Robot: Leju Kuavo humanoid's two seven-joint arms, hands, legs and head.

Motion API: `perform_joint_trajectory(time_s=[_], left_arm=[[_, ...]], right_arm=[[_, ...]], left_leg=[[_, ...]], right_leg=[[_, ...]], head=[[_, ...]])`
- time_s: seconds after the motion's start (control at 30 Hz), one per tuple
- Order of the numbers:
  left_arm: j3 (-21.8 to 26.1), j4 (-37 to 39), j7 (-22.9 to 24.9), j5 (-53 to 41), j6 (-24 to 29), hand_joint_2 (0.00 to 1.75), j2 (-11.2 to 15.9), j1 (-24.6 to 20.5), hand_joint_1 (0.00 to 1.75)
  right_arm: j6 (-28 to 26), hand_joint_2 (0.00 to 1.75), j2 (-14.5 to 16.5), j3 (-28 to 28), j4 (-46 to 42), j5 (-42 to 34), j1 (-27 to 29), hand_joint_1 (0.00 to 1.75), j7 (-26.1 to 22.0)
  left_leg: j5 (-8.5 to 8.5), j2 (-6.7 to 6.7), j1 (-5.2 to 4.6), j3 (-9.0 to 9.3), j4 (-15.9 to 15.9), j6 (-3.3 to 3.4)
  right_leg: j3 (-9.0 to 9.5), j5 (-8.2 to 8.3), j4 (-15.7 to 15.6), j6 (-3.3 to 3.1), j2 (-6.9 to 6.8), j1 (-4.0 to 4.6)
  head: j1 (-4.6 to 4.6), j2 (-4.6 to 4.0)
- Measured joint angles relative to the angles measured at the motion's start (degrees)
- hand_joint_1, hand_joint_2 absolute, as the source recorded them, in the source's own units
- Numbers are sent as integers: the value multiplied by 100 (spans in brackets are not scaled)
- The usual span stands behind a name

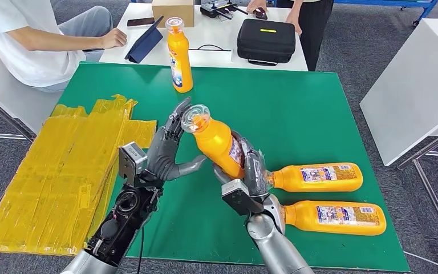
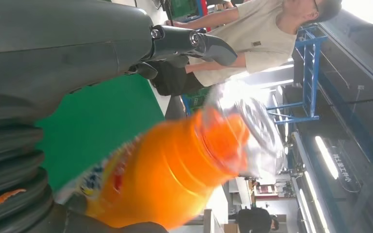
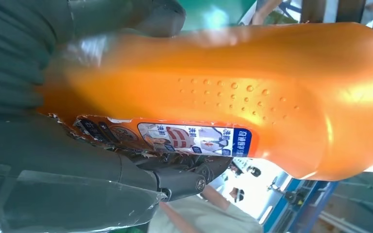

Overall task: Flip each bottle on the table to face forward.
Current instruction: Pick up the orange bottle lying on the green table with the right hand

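I expect the tilted orange bottle (image 1: 217, 140) to bring its blue logo label up when I turn it over, since its small-print label (image 1: 235, 152) faces me.
My right hand (image 1: 250, 171) grips an orange bottle (image 1: 217, 141) by its lower body and holds it tilted above the green mat (image 1: 296, 108), its clear cap (image 1: 195, 119) pointing up and left. In the right wrist view the bottle (image 3: 252, 92) shows its label against my fingers (image 3: 175, 177). My left hand (image 1: 168, 149) is spread just left of the bottle, fingers (image 1: 177, 117) near the cap, holding nothing. The left wrist view shows the bottle (image 2: 175, 170) close by. Another orange bottle (image 1: 179, 54) stands upright at the mat's far edge. Two more lie flat at the right, one (image 1: 316, 177) above the other (image 1: 333, 217).
Crumpled yellow plastic sheets (image 1: 63, 171) cover the table's left part. Beyond the mat a white table (image 1: 217, 31) carries a black case (image 1: 266, 40), a cardboard box (image 1: 173, 11) and a tablet (image 1: 145, 43). A person (image 1: 28, 40) sits at the far left; another stands behind.
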Motion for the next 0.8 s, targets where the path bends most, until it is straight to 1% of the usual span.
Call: perform_joint_trajectory(time_s=[0.17,0.43,0.8], left_arm=[[-23,38,21,37,-44,175,-32,-24,0],[-79,137,93,144,-104,175,-90,-161,0],[-80,239,108,220,-151,175,-103,-255,0]], right_arm=[[-196,175,26,323,188,-3,-104,175,0],[-374,175,110,637,431,-16,-284,175,0],[-383,175,179,716,609,-11,-413,175,0]], left_leg=[[0,0,0,-1,0,0],[0,0,0,-1,0,0],[1,0,0,-1,0,0]], right_leg=[[0,0,0,0,0,0],[-1,0,0,0,0,0],[-1,1,0,0,0,0]], head=[[0,0],[0,0],[-1,0]])
